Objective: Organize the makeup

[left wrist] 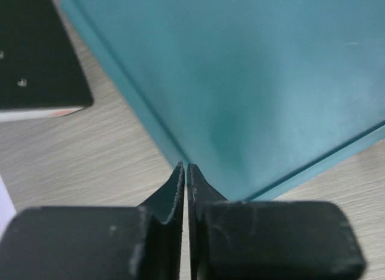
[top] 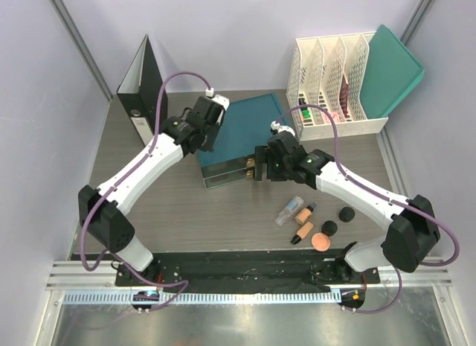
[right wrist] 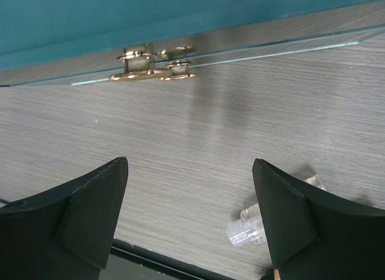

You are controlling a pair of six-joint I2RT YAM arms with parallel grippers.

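With the teal box's clear drawers [top: 224, 173] shut, my right gripper should pull the lower gold handle [top: 250, 174], my left gripper steadying the top, before loading the makeup.
The makeup lies at the front right: a clear bottle [top: 288, 210], two tan tubes with black caps [top: 303, 212] [top: 301, 232], two black round jars [top: 346, 213] [top: 329, 228] and a peach disc [top: 321, 242]. My right gripper [top: 256, 166] [right wrist: 189, 162] is open and empty. It hovers over the table just in front of the teal box's clear drawer front and its gold handle [right wrist: 153, 63]. The bottle's cap [right wrist: 246, 229] shows by the right finger. My left gripper [top: 204, 134] [left wrist: 185, 167] is shut, its tips at the left edge of the teal drawer box [top: 249, 123] [left wrist: 252, 87].
A black binder [top: 141, 85] [left wrist: 36, 51] stands at the back left. A white file rack [top: 335, 82] at the back right holds markers [top: 305, 115], and a teal folder [top: 390, 71] leans beside it. A black strip runs along the near edge.
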